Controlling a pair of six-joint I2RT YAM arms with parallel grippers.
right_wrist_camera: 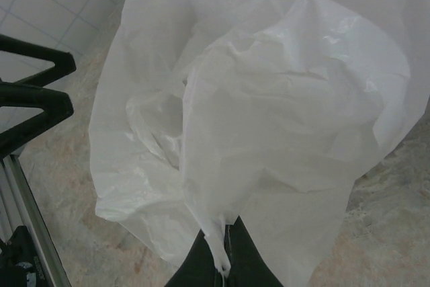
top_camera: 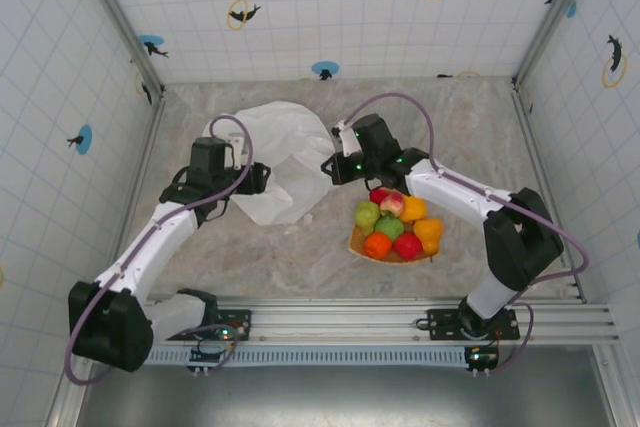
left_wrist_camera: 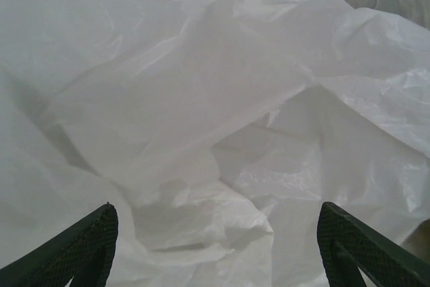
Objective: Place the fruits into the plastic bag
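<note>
The plastic bag (top_camera: 287,137) will hang down from the robot's left gripper and stay spread out below when the robot lifts it, because the film lies in loose creases (left_wrist_camera: 218,159).
The crinkled white plastic bag (top_camera: 280,162) lies on the table's left centre. My right gripper (top_camera: 328,169) is at the bag's right edge; in the right wrist view the gripper (right_wrist_camera: 225,255) is shut on a thin fold of the bag (right_wrist_camera: 269,99). My left gripper (top_camera: 262,179) is at the bag's left side. Its dark fingers (left_wrist_camera: 80,250) stand wide open over the film (left_wrist_camera: 201,99) with nothing pinched. Several fruits (top_camera: 393,224), red, green, orange, yellow and peach, are heaped just right of the bag, under the right arm.
The fruits rest in a shallow tan basket (top_camera: 357,244). Tiled walls close in the table at the left, back and right. A metal rail (top_camera: 400,319) runs along the near edge. The left gripper's open fingers (right_wrist_camera: 33,92) show at the left of the right wrist view.
</note>
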